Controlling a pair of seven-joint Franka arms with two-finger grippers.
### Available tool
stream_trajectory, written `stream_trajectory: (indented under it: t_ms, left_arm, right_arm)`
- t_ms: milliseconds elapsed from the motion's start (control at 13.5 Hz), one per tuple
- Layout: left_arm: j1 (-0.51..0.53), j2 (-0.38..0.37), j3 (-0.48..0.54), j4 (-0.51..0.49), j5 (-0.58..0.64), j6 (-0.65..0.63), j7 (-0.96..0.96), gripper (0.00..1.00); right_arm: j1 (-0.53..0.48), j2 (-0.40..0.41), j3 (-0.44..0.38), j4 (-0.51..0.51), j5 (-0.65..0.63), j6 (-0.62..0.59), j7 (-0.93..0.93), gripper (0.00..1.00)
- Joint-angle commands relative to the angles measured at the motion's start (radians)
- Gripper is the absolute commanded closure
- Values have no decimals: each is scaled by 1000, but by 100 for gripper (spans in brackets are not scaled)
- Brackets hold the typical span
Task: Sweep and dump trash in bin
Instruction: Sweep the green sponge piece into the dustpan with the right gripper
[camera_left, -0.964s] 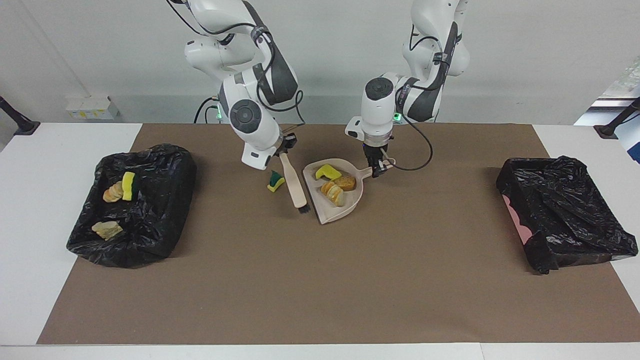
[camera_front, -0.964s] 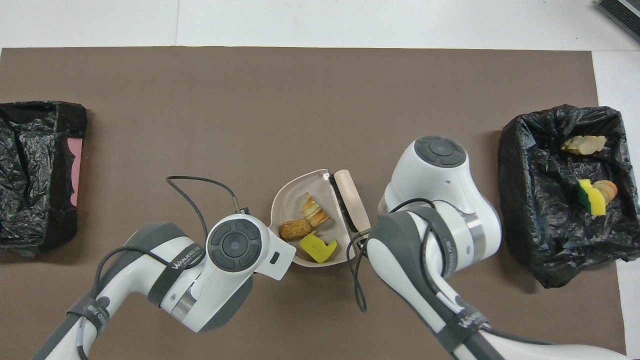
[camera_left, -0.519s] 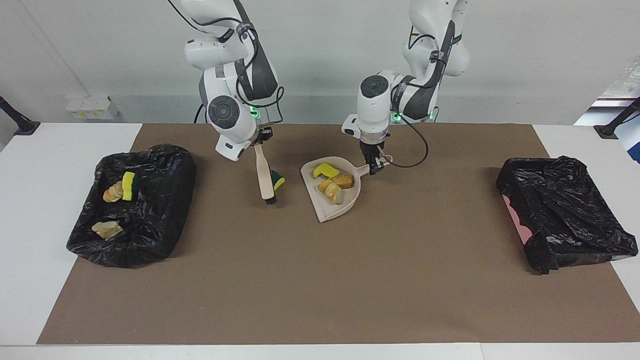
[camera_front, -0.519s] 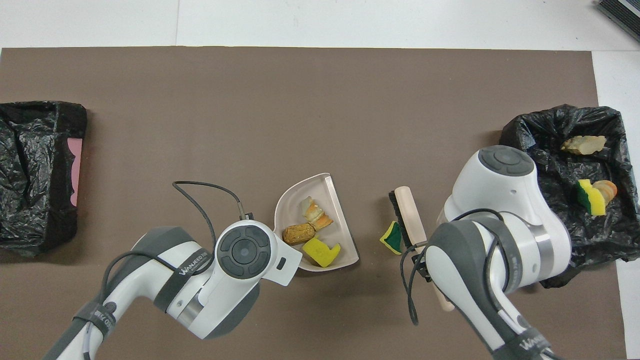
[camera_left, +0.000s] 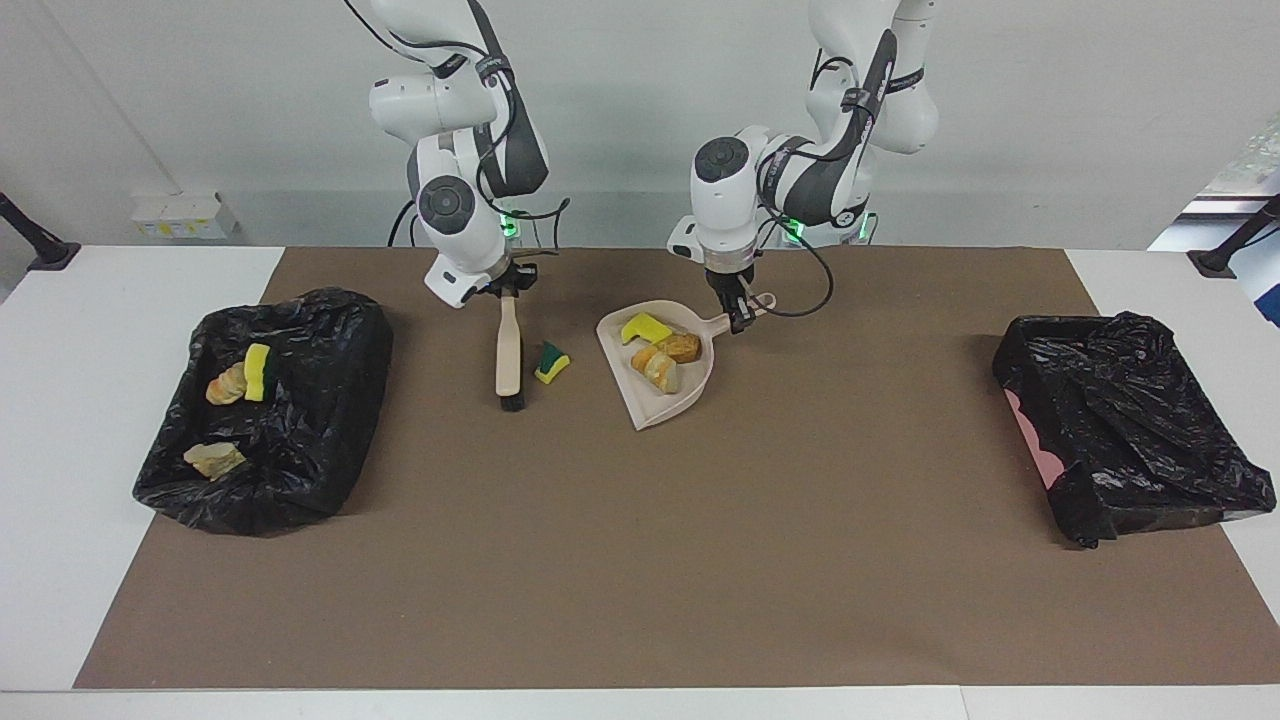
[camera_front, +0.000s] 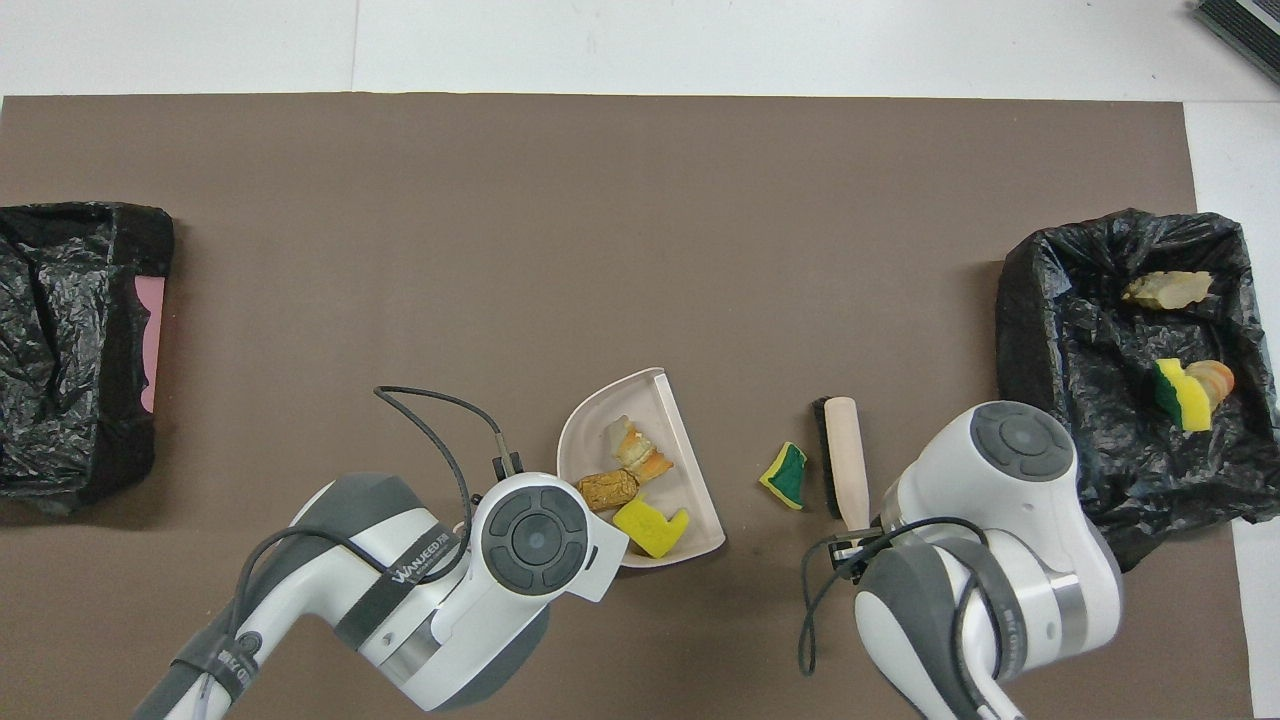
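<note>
The sponge scrap (camera_front: 786, 475) is between the brush and the open edge of the dustpan, so my right gripper should sweep back toward the dustpan (camera_front: 686, 480) and push the scrap into it.
My left gripper (camera_left: 738, 317) is shut on the handle of the beige dustpan (camera_left: 650, 413), which sits mid-table with its open lip pointing toward the brush. The dustpan (camera_front: 640, 390) carries three pieces of trash: a yellow sponge piece (camera_left: 645, 328) and two tan bread chunks (camera_left: 680, 347). My right gripper (camera_left: 507, 289) is shut on the handle of the brush (camera_left: 508, 345), whose bristles point down at the mat. One green-and-yellow sponge scrap (camera_left: 550, 362) lies loose on the mat between brush and dustpan. In the overhead view this sponge scrap (camera_front: 785, 475) sits just beside the brush (camera_front: 845, 465).
A bin lined with black plastic (camera_left: 300, 330) at the right arm's end of the table holds a sponge piece (camera_left: 258, 370) and tan chunks. A second black-lined bin (camera_left: 1130, 420) stands at the left arm's end. A brown mat (camera_left: 640, 560) covers the table.
The right arm swung the brush away from the dustpan toward its own end, uncovering the loose sponge scrap. The left arm drew the dustpan slightly nearer to the robots.
</note>
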Motion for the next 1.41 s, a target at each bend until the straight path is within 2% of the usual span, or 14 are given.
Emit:
stream_trajectory:
  t_ms: [0, 222, 445, 593, 815, 1112, 1334]
  left_arm:
    - [-23, -26, 11, -19, 27, -27, -17, 100]
    - [-21, -26, 11, -20, 27, -26, -16, 100]
    - [-10, -29, 11, -26, 27, -18, -16, 100]
    - [-7, -29, 11, -28, 27, -14, -14, 100]
    - [13, -23, 11, -26, 27, 0, -8, 100]
    - [60, -6, 12, -8, 26, 32, 62, 100]
    - [94, 26, 12, 44, 26, 29, 133, 100]
  right_arm:
    - [105, 55, 10, 33, -9, 38, 134, 100]
    - [192, 119, 15, 112, 29, 43, 136, 100]
    - [237, 164, 13, 191, 256, 29, 41, 100]
    - [227, 181, 13, 232, 323, 8, -22, 100]
    - [213, 186, 4, 244, 278, -19, -30, 100]
    - [150, 181, 4, 244, 110, -34, -10, 100]
    - [130, 166, 3, 249, 18, -69, 1, 100]
